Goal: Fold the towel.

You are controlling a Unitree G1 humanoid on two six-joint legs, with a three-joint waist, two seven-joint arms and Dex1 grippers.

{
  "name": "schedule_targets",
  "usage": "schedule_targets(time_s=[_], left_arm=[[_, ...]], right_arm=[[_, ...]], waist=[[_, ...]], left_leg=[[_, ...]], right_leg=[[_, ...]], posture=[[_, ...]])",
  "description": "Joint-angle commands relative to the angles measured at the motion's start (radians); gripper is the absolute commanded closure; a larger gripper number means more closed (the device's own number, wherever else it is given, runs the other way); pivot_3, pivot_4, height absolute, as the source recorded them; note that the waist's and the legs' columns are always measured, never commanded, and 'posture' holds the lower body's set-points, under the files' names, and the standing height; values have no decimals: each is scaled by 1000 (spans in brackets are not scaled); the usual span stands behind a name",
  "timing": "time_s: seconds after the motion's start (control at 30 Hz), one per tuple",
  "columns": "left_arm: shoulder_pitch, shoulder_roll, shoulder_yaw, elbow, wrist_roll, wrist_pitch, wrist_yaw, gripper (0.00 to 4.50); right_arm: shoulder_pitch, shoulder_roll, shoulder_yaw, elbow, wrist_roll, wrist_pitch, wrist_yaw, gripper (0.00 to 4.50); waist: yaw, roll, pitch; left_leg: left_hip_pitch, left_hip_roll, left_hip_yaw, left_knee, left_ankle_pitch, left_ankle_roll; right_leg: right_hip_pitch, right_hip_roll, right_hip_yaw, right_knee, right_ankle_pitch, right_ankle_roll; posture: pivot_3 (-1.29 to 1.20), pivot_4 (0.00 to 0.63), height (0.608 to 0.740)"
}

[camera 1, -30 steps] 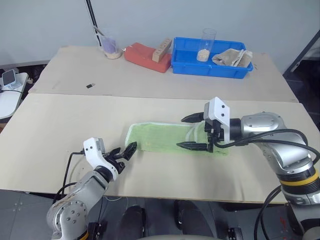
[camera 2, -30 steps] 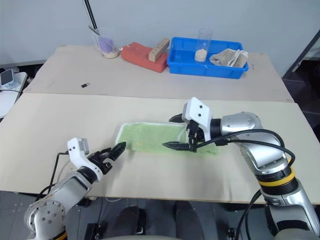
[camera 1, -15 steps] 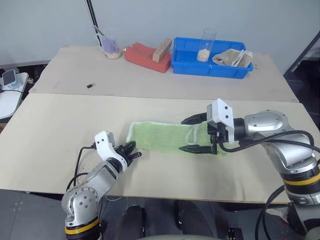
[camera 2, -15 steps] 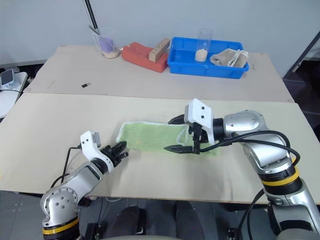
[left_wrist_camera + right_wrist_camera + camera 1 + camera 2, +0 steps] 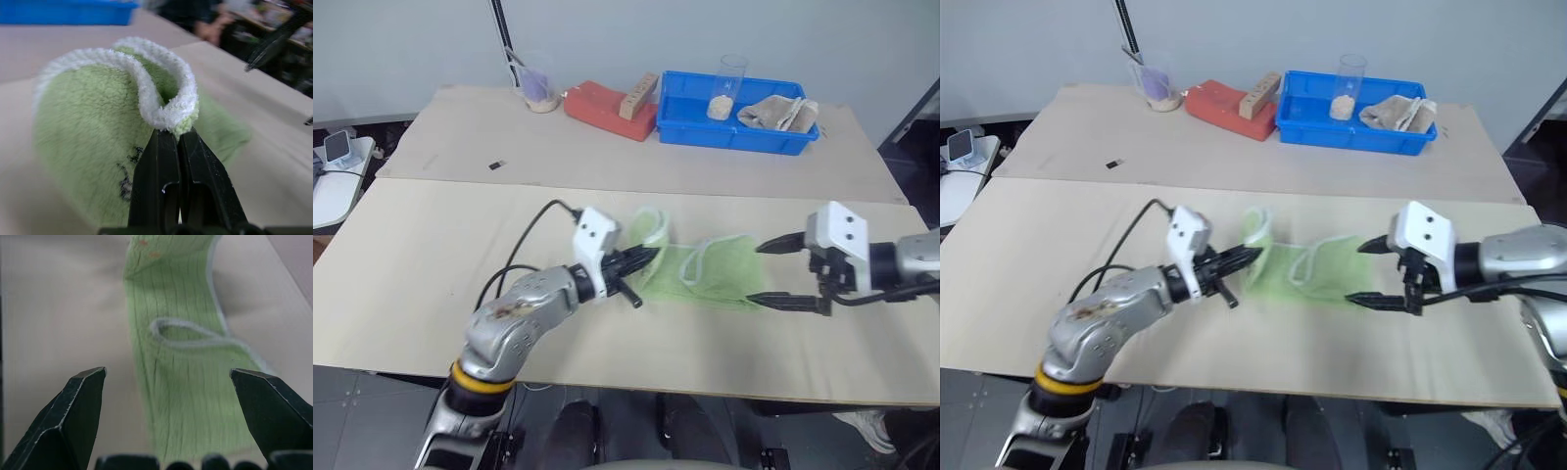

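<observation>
My right gripper's open fingers are crowding the towel's flat end [image 5: 746, 274], so next my right gripper moves back first while my left gripper folds the lifted hem over.
The light lime-green towel [image 5: 705, 271] with white edging lies near the middle of the front table, its left end lifted and curled over. My left gripper [image 5: 646, 259] is shut on that raised left edge; in the left wrist view the fingers [image 5: 173, 161] pinch the white hem of the towel [image 5: 98, 142], with a dark printed mark below it. My right gripper [image 5: 781, 270] hangs open just right of the towel's right end, clear of the cloth. In the right wrist view its fingertips [image 5: 88, 382] frame the towel [image 5: 181, 377] ahead.
On the far table stand a blue tray [image 5: 695, 132] holding a clear glass [image 5: 728, 86] and a beige cloth [image 5: 781, 112], a red block [image 5: 607, 106] with a wooden piece, and a cup [image 5: 538, 90]. A small dark item [image 5: 496, 164] lies left.
My left gripper shut on the towel's left edge and carried it up and to the right, folding the cloth over. My right gripper drew back to the right, staying open.
</observation>
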Motion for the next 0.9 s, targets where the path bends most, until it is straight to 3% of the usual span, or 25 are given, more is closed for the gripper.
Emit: schedule_targets(time_s=[0.03, 0.23, 0.37, 0.47, 0.7, 0.73, 0.9], left_arm=[[-110, -96, -122, 162, 80, -112, -139, 4450], [-221, -252, -202, 453, 222, -272, -229, 4450], [-243, -296, -220, 534, 275, -341, -293, 4450], [-240, -305, -212, 535, 283, -363, -347, 3588], [-236, -267, -160, 432, 247, -362, -457, 322], [-235, -253, -151, 412, 241, -362, -473, 82], [-224, -46, -57, 260, 226, -382, -600, 82]], right_arm=[[95, -18, -166, -118, 49, 73, -20, 0], [241, 0, -322, -247, 79, 167, -72, 0], [300, 5, -388, -293, 93, 204, -91, 0], [314, 6, -413, -303, 102, 220, -107, 0], [248, 10, -364, -264, 129, 232, -179, 0], [233, 12, -346, -253, 125, 227, -193, 0], [65, 118, -167, -135, 98, 243, -347, 0]], waist=[[4, 0, 0], [0, 0, 0], [-4, 0, 0], [-5, 0, 0], [-7, 0, 0], [-8, 0, 0], [-18, 0, 0]], left_leg=[[0, -1, -1, 0, 0, 0], [0, -3, -2, 0, 0, 0], [-1, -5, -5, 0, 0, 0], [-1, -5, -6, 0, 0, 0], [-1, -5, -6, 0, 0, 1], [-1, -5, -6, 0, 0, 1], [1, -5, -7, 0, 1, 1]], right_leg=[[1, 0, 0, 0, 0, 0], [2, 0, 2, -2, 0, 2], [2, 0, 2, -1, 0, 2], [2, 0, 2, -2, 0, 3], [2, -1, 2, -1, 0, 3], [2, 0, 2, -2, 1, 4], [2, 0, 2, 0, 1, 3]], posture=[[0, 150, 714], [0, 150, 714], [0, 150, 714], [0, 150, 714], [0, 150, 714], [0, 150, 714], [0, 150, 714]])
